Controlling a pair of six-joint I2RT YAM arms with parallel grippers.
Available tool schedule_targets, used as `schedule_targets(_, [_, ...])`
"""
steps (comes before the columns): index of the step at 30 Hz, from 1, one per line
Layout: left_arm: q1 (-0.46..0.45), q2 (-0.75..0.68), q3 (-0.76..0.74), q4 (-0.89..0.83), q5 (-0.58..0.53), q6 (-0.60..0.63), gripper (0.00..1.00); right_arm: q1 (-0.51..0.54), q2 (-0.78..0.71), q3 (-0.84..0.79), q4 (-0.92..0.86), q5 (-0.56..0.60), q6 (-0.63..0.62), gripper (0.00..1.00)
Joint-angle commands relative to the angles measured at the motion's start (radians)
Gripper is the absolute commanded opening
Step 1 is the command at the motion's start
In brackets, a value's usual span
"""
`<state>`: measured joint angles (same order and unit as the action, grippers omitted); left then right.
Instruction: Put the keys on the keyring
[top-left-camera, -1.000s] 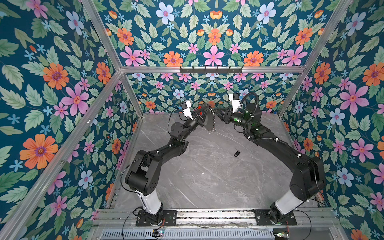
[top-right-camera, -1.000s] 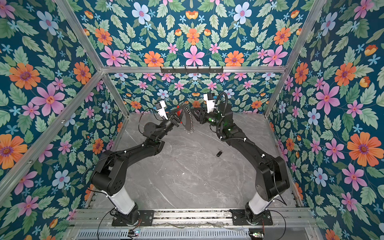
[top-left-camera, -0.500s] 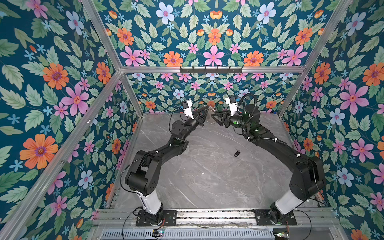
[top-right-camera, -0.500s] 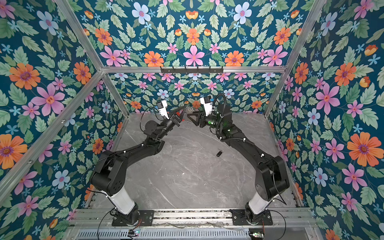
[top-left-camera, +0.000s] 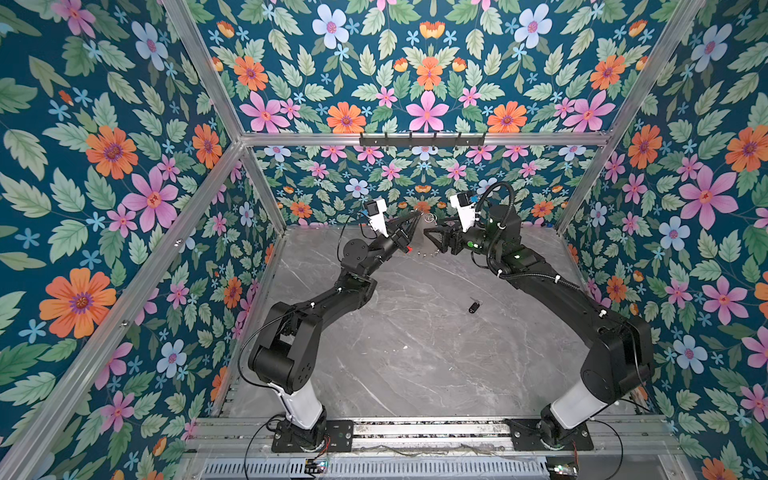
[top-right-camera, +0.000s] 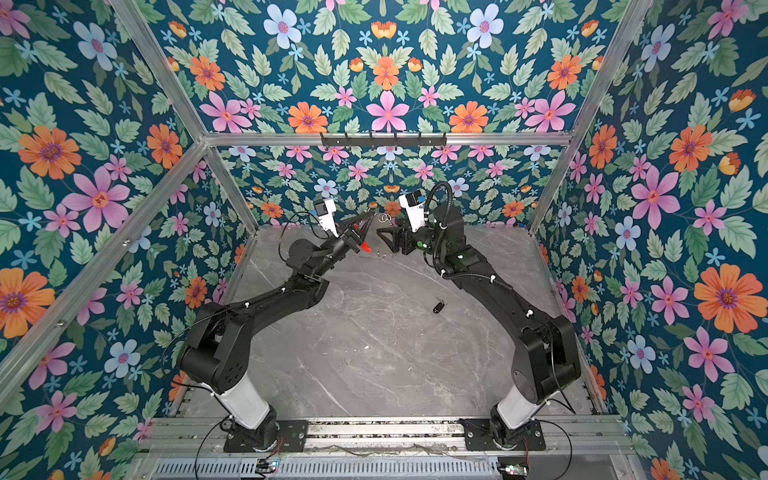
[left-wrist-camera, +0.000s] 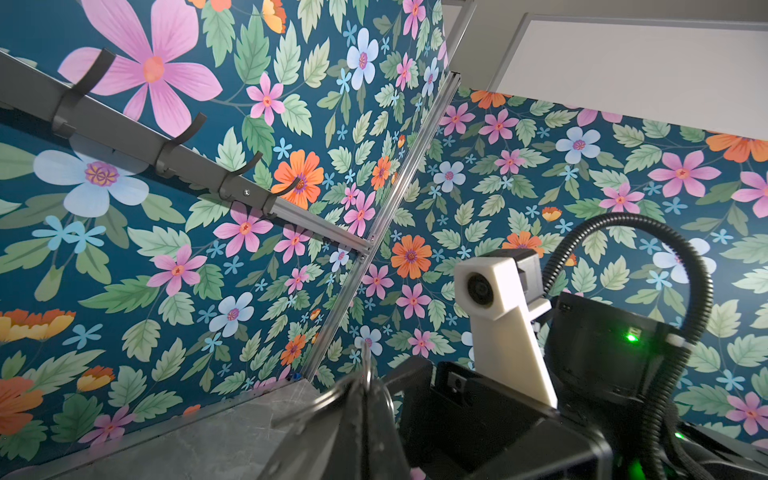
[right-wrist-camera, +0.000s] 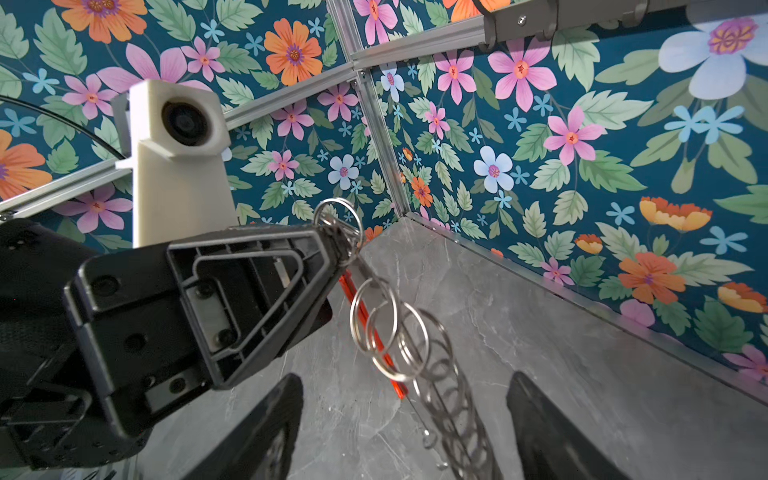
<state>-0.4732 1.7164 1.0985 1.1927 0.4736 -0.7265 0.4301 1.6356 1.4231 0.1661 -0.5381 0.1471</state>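
The red bar's top end (right-wrist-camera: 346, 282) is covered by my left gripper's fingers, so my right gripper should hold the hanging loops (right-wrist-camera: 400, 340) while my left gripper keeps hold of the top ring and tilts to a new angle.
My left gripper (top-left-camera: 417, 217) is raised near the back wall and shut on the keyring (right-wrist-camera: 392, 332). The ring is a silver hoop fringed with small loops and has a red bar (right-wrist-camera: 365, 313); it hangs down from the fingertips (right-wrist-camera: 332, 245). In the left wrist view only one loop (left-wrist-camera: 366, 362) shows above the shut jaws. My right gripper (right-wrist-camera: 409, 432) faces the ring, open, with its fingers either side of the hanging loops and not touching them. The keys, one small black fob (top-left-camera: 473, 306) (top-right-camera: 438, 307), lie on the table right of the middle, away from both grippers.
The grey marble table (top-left-camera: 415, 353) is boxed in by floral walls on three sides. A dark hook rail (top-left-camera: 422, 139) runs along the back wall above both grippers. The arm bases stand on the front rail (top-left-camera: 415, 430).
The right gripper has opened wide and come off the keyring. The ring, seen broadside between the grippers a second ago, now hangs edge-on from the left gripper alone.
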Motion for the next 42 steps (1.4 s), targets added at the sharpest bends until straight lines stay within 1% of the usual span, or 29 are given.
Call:
schedule_targets(1, [0.001, -0.009, 0.011, 0.028, 0.024, -0.002, 0.00, -0.001, 0.042, 0.028, 0.014, -0.049, -0.032, 0.77])
schedule_targets(3, [0.001, -0.011, 0.014, 0.028, 0.033, -0.006, 0.00, -0.001, 0.068, 0.041, 0.025, -0.055, -0.032, 0.76])
schedule_targets(5, [0.002, -0.011, 0.017, 0.027, 0.049, -0.012, 0.00, 0.000, 0.087, 0.057, 0.029, -0.064, -0.032, 0.72])
schedule_targets(8, [0.005, -0.015, 0.021, 0.021, 0.063, -0.019, 0.00, 0.001, 0.106, 0.072, 0.041, -0.079, -0.023, 0.59])
schedule_targets(9, [0.007, -0.015, 0.020, 0.020, 0.066, -0.021, 0.00, 0.000, 0.108, 0.074, 0.051, -0.081, -0.016, 0.54])
schedule_targets(14, [0.017, -0.012, 0.030, 0.021, 0.087, -0.042, 0.00, 0.000, 0.094, 0.054, 0.091, -0.087, 0.003, 0.16])
schedule_targets(16, [0.023, -0.015, 0.028, 0.011, 0.093, -0.043, 0.00, 0.000, 0.076, 0.038, 0.096, -0.083, 0.001, 0.04])
schedule_targets(17, [0.026, -0.017, 0.028, 0.005, 0.094, -0.040, 0.00, -0.001, 0.067, 0.032, 0.094, -0.080, -0.002, 0.00])
schedule_targets(23, [0.031, -0.023, 0.040, -0.065, 0.116, 0.005, 0.00, 0.004, 0.033, 0.014, 0.053, -0.046, -0.033, 0.00])
schedule_targets(24, [0.031, -0.025, 0.039, -0.074, 0.116, 0.013, 0.00, 0.007, -0.002, 0.015, 0.042, -0.039, -0.044, 0.00])
schedule_targets(29, [0.035, -0.045, 0.051, -0.150, 0.125, 0.074, 0.00, 0.026, -0.017, 0.031, -0.052, 0.018, -0.121, 0.00])
schedule_targets(34, [0.044, -0.066, 0.069, -0.243, 0.148, 0.131, 0.00, 0.047, -0.034, 0.035, -0.124, 0.106, -0.200, 0.00])
schedule_targets(36, [0.044, -0.070, 0.062, -0.244, 0.139, 0.136, 0.00, 0.059, -0.036, 0.036, -0.135, 0.137, -0.223, 0.00])
schedule_targets(40, [0.044, -0.049, 0.056, -0.165, 0.131, 0.089, 0.00, 0.105, -0.023, 0.059, -0.163, 0.200, -0.283, 0.00])
schedule_targets(42, [0.044, -0.046, 0.058, -0.161, 0.129, 0.090, 0.00, 0.127, -0.016, 0.070, -0.176, 0.241, -0.314, 0.00])
